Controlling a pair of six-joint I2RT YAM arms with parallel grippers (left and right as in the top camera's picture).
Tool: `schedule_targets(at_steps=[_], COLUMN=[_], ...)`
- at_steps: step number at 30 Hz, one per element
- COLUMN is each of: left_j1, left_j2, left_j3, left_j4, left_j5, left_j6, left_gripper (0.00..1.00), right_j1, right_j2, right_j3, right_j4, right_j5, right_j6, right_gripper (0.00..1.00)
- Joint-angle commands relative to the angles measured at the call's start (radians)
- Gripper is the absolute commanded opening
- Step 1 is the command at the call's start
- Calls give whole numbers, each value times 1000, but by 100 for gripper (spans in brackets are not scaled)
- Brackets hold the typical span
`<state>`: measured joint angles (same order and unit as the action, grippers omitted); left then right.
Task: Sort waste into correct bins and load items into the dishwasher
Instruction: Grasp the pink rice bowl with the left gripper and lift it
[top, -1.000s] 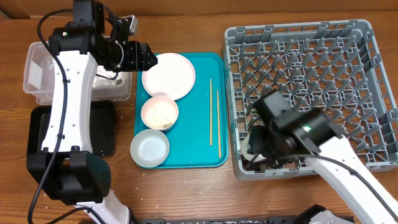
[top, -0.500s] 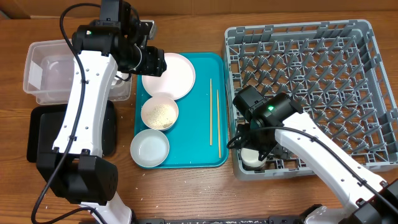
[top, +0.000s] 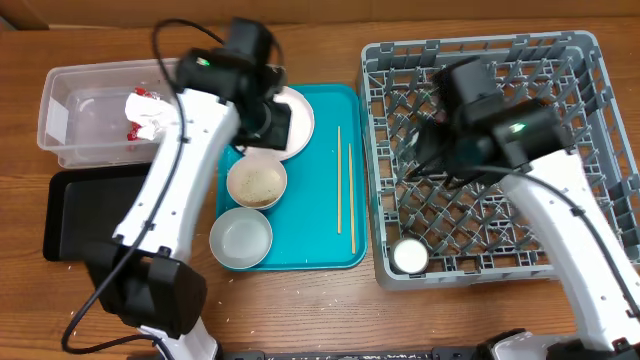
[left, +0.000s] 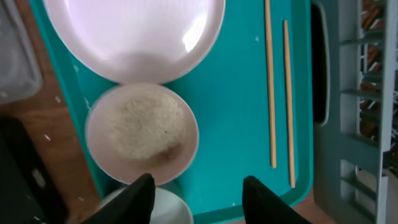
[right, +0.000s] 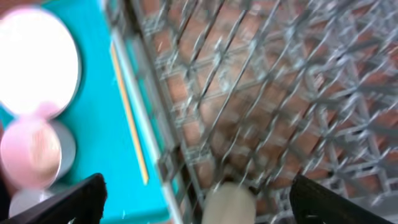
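Note:
I should use my left gripper to empty the bowl on the teal tray (top: 257, 184) into the black tray (top: 92, 218) before the bowl goes into the rack, because the bowl still has rice in it.
The crumpled white wrapper with red marks (top: 145, 112) lies in the clear tub (top: 75, 120). The small white cup (top: 410, 256) stands in the front left corner of the grey dish rack (top: 560, 70); it also shows in the right wrist view (right: 230, 202). The plate (top: 298, 122), a bowl of rice (top: 256, 182), an empty bowl (top: 241, 238) and two chopsticks (top: 345, 190) lie on the teal tray (top: 310, 225). My left gripper (left: 198, 198) is open and empty above the rice bowl (left: 143, 130). My right gripper (right: 198, 196) is open and empty above the rack.
The black tray (top: 90, 205) sits in front of the clear tub at the left. Loose rice grains lie on the wood near the teal tray's front edge. The rack's upright pegs fill the right side of the table.
The left gripper moved right from the tub over the plate and rice bowl; the wrapper now lies in the clear tub. The right gripper rose away from the cup, which stays in the rack.

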<state>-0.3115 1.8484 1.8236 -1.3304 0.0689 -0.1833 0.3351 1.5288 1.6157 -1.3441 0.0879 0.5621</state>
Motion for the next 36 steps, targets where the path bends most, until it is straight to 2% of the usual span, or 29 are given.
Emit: schedule_targets(at_steps=[1, 4, 10, 18, 24, 27, 31, 36], left_j1=[-57, -65, -65, -65, -65, -65, -65, -65], left_j2=[-21, -21, -21, -21, -21, -21, -22, -26], left_j3=[-125, -219, -391, -563, -606, -607, -598, -502], left_j4=[56, 133, 300, 475, 522, 525, 510, 407], left_j5=[-91, -103, -100, -46, -58, -64, -68, -68], left_j6=[-164, -200, -198, -153, -129, -126, -127, -127], left_gripper=[45, 42, 28, 22, 15, 4, 4, 4], right_j1=[-76, -110, -121, -121, -121, -121, -121, -121], right_j2=[-14, -14, -14, -14, -14, -14, -14, -14], right_j3=[23, 23, 23, 22, 22, 22, 22, 22], right_j4=[14, 15, 14, 12, 17, 18, 20, 26], right_j5=[27, 24, 24, 25, 25, 25, 25, 28], right_j6=[-48, -71, -100, -100, -100, -100, -100, -100], right_gripper=[93, 93, 92, 92, 92, 93, 92, 92])
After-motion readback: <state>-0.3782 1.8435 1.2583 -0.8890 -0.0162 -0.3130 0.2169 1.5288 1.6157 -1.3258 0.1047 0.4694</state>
